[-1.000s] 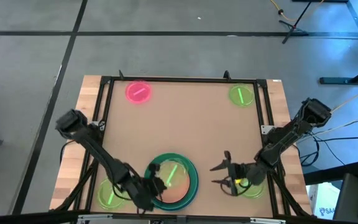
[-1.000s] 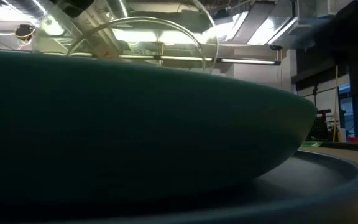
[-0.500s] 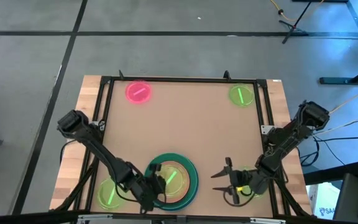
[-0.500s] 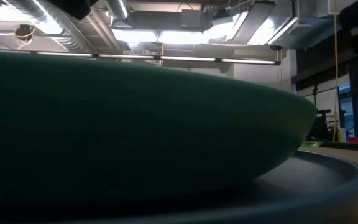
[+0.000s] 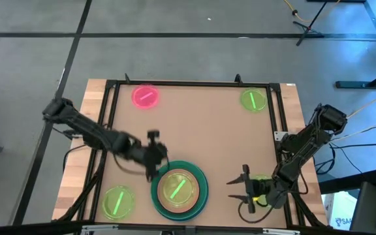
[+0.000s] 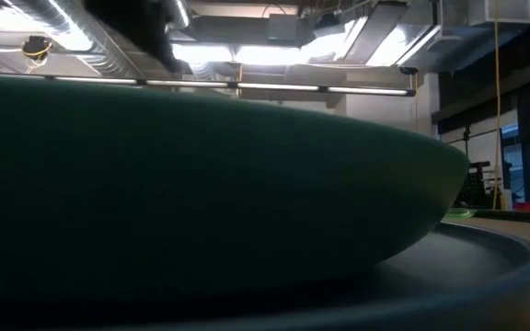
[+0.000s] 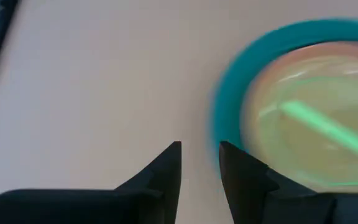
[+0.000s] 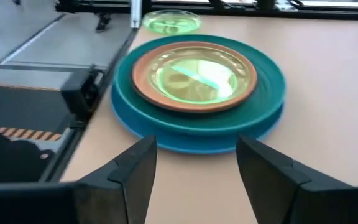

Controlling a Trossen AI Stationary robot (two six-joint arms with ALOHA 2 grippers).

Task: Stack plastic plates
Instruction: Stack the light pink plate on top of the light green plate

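The pink plate (image 5: 145, 96) has the same rimmed shape as the stack's neon-green plate (image 5: 178, 188). The pink plate will nest flat on top of it when I lower it.
The stack (image 5: 179, 189) stands near the table's near edge. A large blue plate (image 8: 166, 134) is at the bottom, then a dark green one (image 8: 272, 81), a salmon one (image 8: 143, 84), and a neon-green plate (image 5: 177, 187) lying flat on top. My left gripper (image 5: 154, 155) hovers just off the stack's far-left rim, open by a small gap (image 7: 201, 163), with nothing in it. My right gripper (image 5: 240, 194) is open wide to the right of the stack, with nothing between its fingers (image 8: 194, 162). A second neon-green plate (image 5: 261, 187) lies partly hidden under it.
A pink plate (image 5: 145, 96) lies at the far left of the table. Neon-green plates lie at the far right (image 5: 253, 100) and the near left (image 5: 117, 201). A black frame (image 5: 194, 83) borders the work area. The dark green plate's underside (image 6: 201, 184) fills the low view.
My left gripper has let go of the neon-green plate, which was tilted over the stack and now lies flat on the salmon plate. The gripper has then drawn back up and toward the table's far-left. My right gripper has shifted slightly toward the near edge.
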